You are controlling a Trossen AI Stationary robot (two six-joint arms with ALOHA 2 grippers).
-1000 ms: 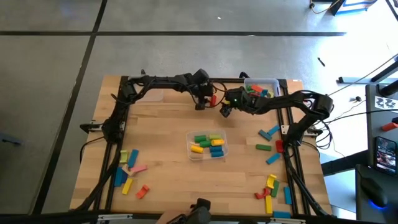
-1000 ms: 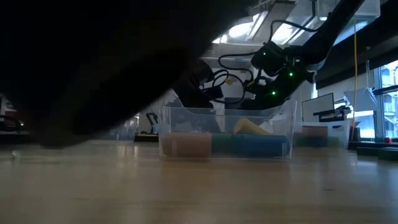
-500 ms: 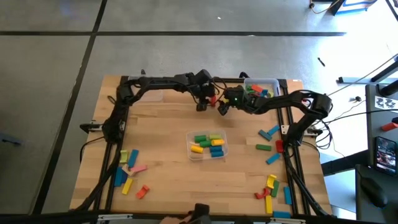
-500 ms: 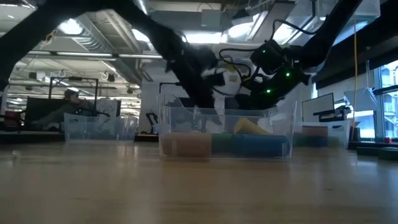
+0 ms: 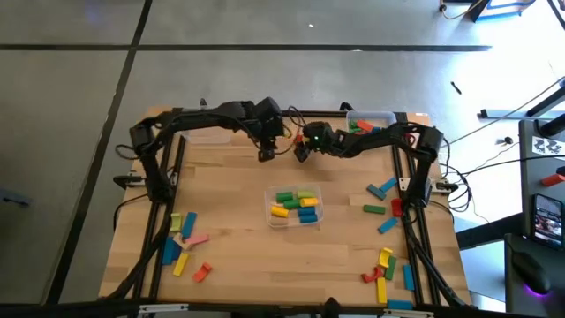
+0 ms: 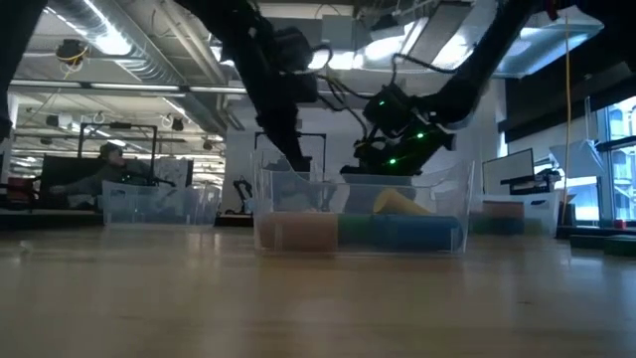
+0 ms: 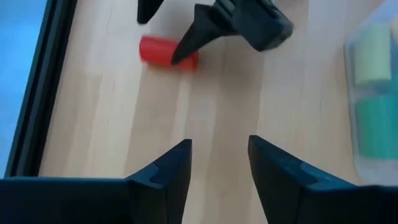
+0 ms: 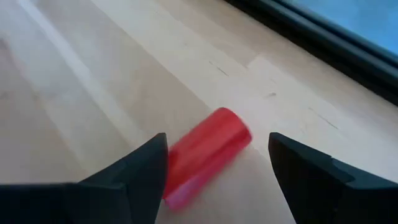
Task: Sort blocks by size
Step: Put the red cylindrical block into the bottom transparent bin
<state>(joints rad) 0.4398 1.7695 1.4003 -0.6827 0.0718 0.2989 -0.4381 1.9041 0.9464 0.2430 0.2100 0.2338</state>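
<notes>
The robot's right gripper has the red block lying slanted between its open fingers, so it should turn to line up with the block before it closes across the block's long sides.
A short red cylinder block lies on its side on the bare wood near the table's far edge. My right gripper is low over it, open, one finger on each side of the block; the right wrist view shows the same block between those fingers. In the high view the right gripper hides part of the block. My left gripper hangs just to the left of it, above the table, open and empty. My right gripper comes slanting down from the table's right side, with the red block lying on the table between its open fingers. The block's near end runs behind one finger. I cannot tell whether that finger touches it.
A clear bin with green, yellow and blue blocks stands mid-table. A second bin with blocks sits at the far right, a third at the far left. Loose blocks lie at the near left and along the right.
My left gripper has risen and drawn back toward the table's left edge, away from the red block, rolling a little as it went. My right gripper has slid toward the left and sunk slightly, so its open fingers now stand around the block. The block has stayed in place.
</notes>
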